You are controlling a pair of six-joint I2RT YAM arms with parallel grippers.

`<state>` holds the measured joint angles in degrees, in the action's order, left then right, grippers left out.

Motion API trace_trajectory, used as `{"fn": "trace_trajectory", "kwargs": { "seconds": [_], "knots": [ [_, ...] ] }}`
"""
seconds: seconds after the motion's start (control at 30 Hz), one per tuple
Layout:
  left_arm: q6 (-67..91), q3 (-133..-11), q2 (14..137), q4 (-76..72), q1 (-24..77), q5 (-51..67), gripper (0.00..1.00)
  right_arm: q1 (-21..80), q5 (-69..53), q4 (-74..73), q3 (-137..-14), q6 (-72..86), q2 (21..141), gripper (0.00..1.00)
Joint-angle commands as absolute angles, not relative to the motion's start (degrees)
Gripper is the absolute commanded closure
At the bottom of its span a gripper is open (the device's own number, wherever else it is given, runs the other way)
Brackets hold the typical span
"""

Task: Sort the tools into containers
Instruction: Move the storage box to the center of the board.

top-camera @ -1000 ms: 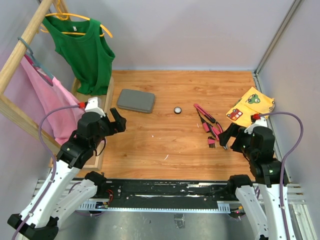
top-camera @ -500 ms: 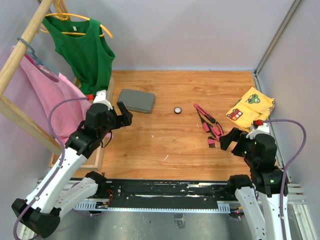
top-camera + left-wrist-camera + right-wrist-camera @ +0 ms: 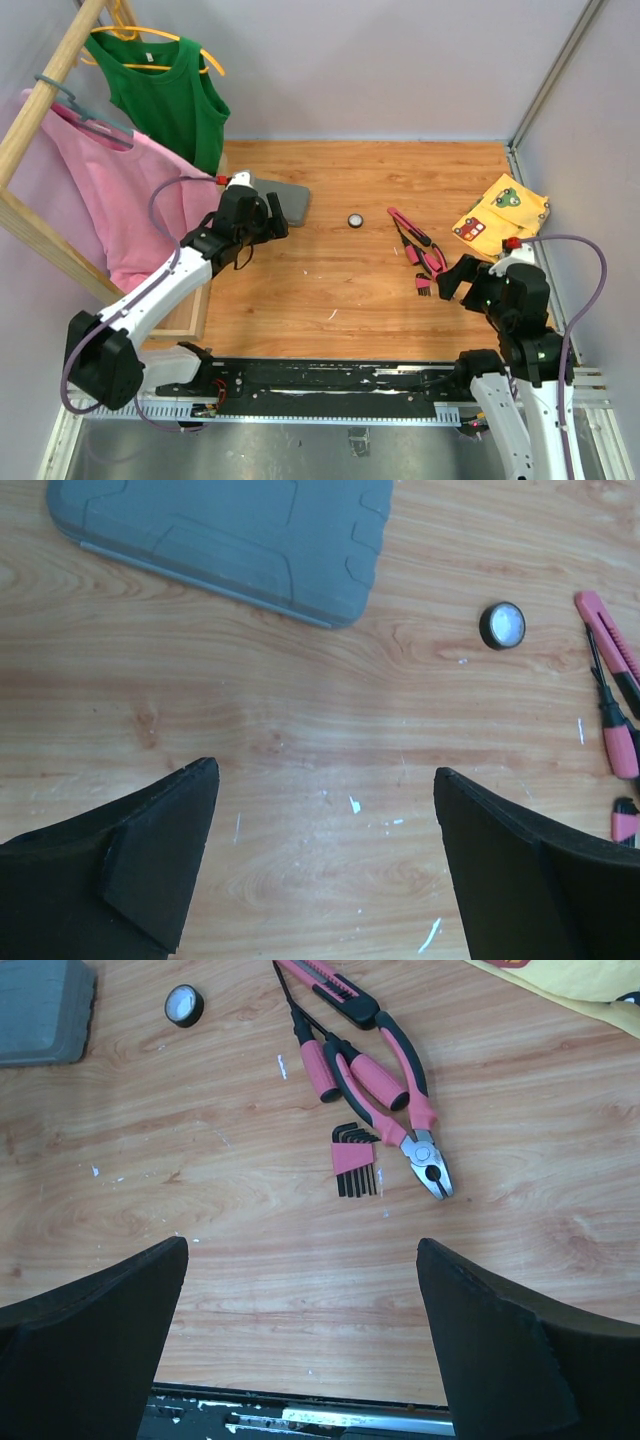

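My left gripper should first push the case's rack-side end [image 3: 70,508] toward the tools, since the grey case [image 3: 294,203] lies near the rack, far from my right gripper.
The closed grey case [image 3: 290,198] lies at the back left, flat on the wooden table. My left gripper [image 3: 270,215] hovers at its near edge, open with nothing between the fingers; the case [image 3: 230,535] fills the top of the left wrist view. The round black-white disc [image 3: 355,219] sits right of the case. Further right lie a pink cutter [image 3: 405,222], two screwdrivers [image 3: 310,1055], pliers [image 3: 395,1110] and a hex key set [image 3: 355,1165]. My right gripper [image 3: 455,282] is open and empty, just near and right of the hex keys.
A yellow patterned cloth [image 3: 500,212] lies at the right by the wall. On the left a wooden rack [image 3: 45,95] holds a green top [image 3: 170,95] and a pink shirt [image 3: 130,200], which hangs against my left arm. Grey walls close in the back and both sides.
My left arm has reached forward and right, from beside the rack to the case's near edge, and the pink shirt has swung out with it. The right arm has hardly moved.
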<state>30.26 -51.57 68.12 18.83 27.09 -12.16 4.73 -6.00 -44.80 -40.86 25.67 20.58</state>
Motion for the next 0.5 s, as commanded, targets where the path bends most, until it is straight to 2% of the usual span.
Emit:
{"fn": "trace_trajectory", "kwargs": {
  "seconds": [0.0,0.33,0.47],
  "knots": [
    [29.1,-56.13,71.99,14.82,27.33,-15.24,0.07,3.21,-4.29,-43.72,-40.41,26.89,23.97,0.01],
    [29.33,-66.19,83.84,13.96,27.46,-15.73,0.07,3.25,3.85,-45.69,-44.47,31.03,40.52,0.01],
    [28.42,-72.17,88.43,15.92,30.45,-19.92,0.08,3.25,4.55,-45.82,-44.65,31.1,43.21,0.01]
  ]
}}
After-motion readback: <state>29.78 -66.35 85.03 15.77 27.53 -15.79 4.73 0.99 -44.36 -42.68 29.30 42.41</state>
